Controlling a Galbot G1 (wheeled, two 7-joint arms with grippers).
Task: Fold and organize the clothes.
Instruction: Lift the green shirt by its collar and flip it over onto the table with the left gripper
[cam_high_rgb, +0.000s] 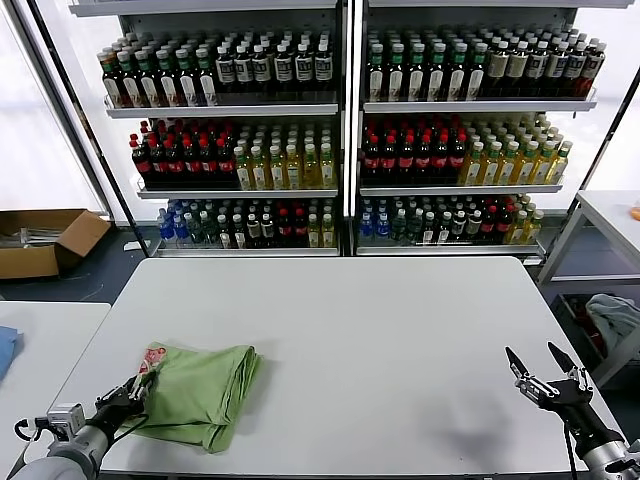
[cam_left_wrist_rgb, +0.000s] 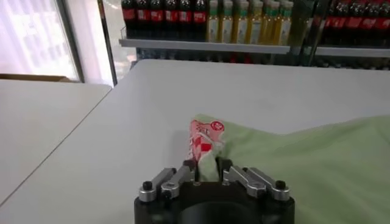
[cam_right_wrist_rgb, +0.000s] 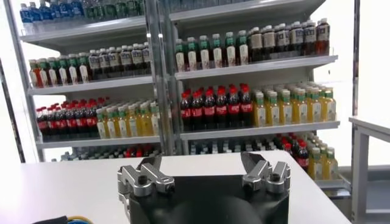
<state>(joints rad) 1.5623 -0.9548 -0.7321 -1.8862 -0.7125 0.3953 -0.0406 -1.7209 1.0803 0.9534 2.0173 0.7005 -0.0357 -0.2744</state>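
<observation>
My left gripper should raise the shirt and lay it logo up toward the table's middle (cam_high_rgb: 290, 385), as the green shirt's checkered logo (cam_high_rgb: 153, 357) is mostly under the bundle.
A light green shirt (cam_high_rgb: 200, 392) lies folded in a bundle near the table's front left corner, its red-and-white checkered logo (cam_high_rgb: 153, 358) showing at the left edge. My left gripper (cam_high_rgb: 138, 388) is at that edge, its jaws shut on a pinch of the green cloth just below the logo (cam_left_wrist_rgb: 205, 137); the fabric stands up between the fingers (cam_left_wrist_rgb: 189, 165). The rest of the shirt (cam_left_wrist_rgb: 304, 164) spreads away beside it. My right gripper (cam_high_rgb: 540, 368) hovers open over the table's front right corner, nothing between its fingers (cam_right_wrist_rgb: 152, 165).
The white table (cam_high_rgb: 380, 340) stretches from the shirt toward the right. A second white table (cam_high_rgb: 45, 330) stands at the left with a blue item (cam_high_rgb: 6, 350) on it. Shelves of bottles (cam_high_rgb: 345, 130) fill the back; a cardboard box (cam_high_rgb: 45, 240) sits on the floor.
</observation>
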